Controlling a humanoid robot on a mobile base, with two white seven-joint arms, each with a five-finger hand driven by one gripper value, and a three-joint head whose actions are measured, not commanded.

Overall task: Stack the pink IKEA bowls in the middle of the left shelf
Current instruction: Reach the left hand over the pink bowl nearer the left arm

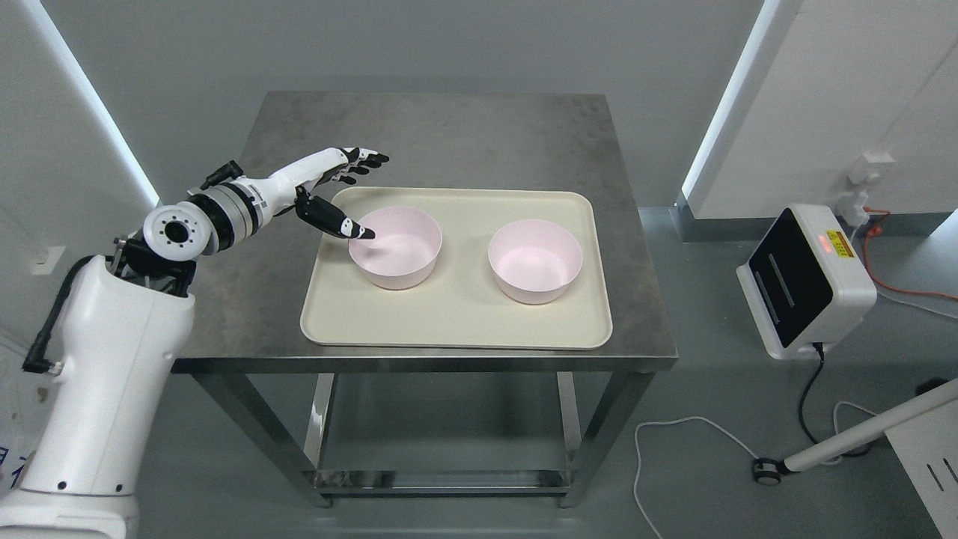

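Both pink bowls taper (534,292) toward their base, so the pink bowl at my left gripper (396,248) will nest deep inside the other bowl when I lower it.
Two pink bowls stand apart on a cream tray (456,329) on the steel table (449,135). The left bowl (400,254) and the right bowl (535,262) are both upright and empty. My left hand (359,191) hovers at the left bowl's left rim, open, fingers stretched out above the tray's back left corner and the thumb (348,224) reaching down to the rim. It holds nothing. The right arm is out of view.
A white and black device (804,281) with a cable stands on the floor at the right. A white wheeled leg (846,442) and a loose white cord (673,442) lie at the lower right. The table has a lower shelf frame (441,479).
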